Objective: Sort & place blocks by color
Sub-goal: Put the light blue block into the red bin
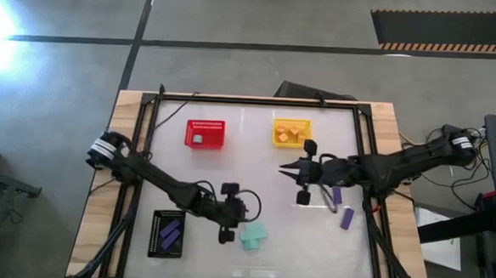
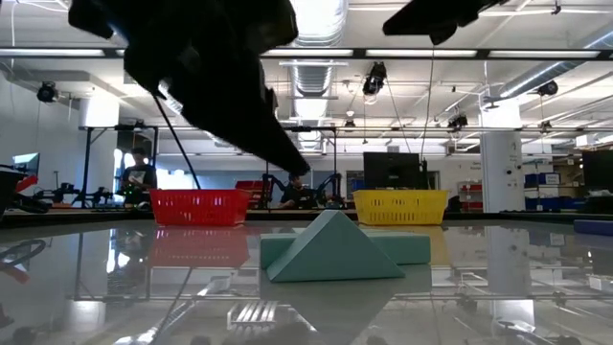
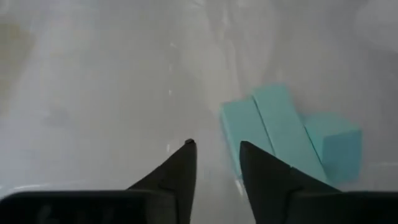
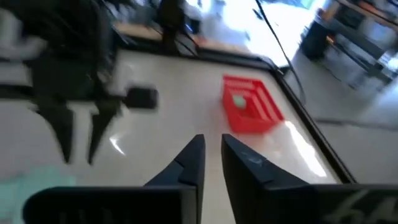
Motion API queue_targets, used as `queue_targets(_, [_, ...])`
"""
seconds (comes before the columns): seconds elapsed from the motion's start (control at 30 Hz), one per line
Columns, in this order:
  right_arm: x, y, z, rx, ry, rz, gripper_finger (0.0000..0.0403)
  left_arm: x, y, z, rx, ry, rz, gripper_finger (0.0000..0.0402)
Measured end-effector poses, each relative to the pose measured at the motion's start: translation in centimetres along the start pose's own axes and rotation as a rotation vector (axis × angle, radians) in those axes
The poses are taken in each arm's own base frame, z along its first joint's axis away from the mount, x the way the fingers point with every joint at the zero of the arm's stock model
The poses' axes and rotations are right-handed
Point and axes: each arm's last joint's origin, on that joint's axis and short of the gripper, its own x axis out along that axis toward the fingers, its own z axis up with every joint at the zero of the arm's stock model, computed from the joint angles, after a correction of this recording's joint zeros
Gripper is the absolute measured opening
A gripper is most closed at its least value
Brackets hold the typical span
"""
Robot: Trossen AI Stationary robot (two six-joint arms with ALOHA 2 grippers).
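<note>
My left gripper has little finger room at the back teal block [image 3: 245, 127], which lies flush [image 3: 262, 122] against its neighbour, so it should slide that block clear and then open wide around the block's long sides.
Three teal blocks [image 1: 254, 235] lie bunched together on the table near its front edge, a wedge-shaped one [image 2: 330, 251] in front. My left gripper [image 3: 216, 146] hovers slanting down just left of them, open by a narrow gap with nothing between its fingers. Two purple blocks [image 1: 337, 195] [image 1: 347, 217] lie on the table's right half. Above the table's middle my right gripper [image 4: 212, 140] points toward the left side, its fingers drawn nearly together on nothing. The black basket [image 1: 168, 234] holds purple blocks, the yellow basket [image 1: 291, 133] orange ones.
The red basket [image 1: 205, 134] stands at the back left of centre with one pale block in it. The black frame rail [image 1: 258, 103] runs round the table top. Bare table surface lies between the baskets and the teal blocks.
</note>
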Motion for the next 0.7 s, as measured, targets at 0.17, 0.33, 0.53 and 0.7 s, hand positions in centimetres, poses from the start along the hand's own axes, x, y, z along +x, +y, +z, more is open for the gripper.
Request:
queue_targets(0.17, [-1.0, -0.1, -1.0, 0.005, -0.066, 0.082, 0.0023, 1.7, -0.7, 0.2, -0.028, -0.075, -0.091, 0.0033])
queue_targets(0.33, [-1.1, 0.0, -2.2, -0.020, -0.053, 0.092, 0.0018, 3.3, -0.5, -0.7, -0.098, -0.040, -0.135, 0.0007])
queue_targets(0.53, [-1.4, -0.1, -2.0, -0.017, -0.070, 0.090, 0.0018, 4.8, -0.1, -1.8, -0.166, -0.002, -0.127, 0.0001])
queue_targets(0.7, [-1.6, -0.2, -1.9, -0.004, -0.076, 0.090, 0.0018, 5.0, 0.3, -2.2, -0.193, 0.007, -0.115, 0.0001])
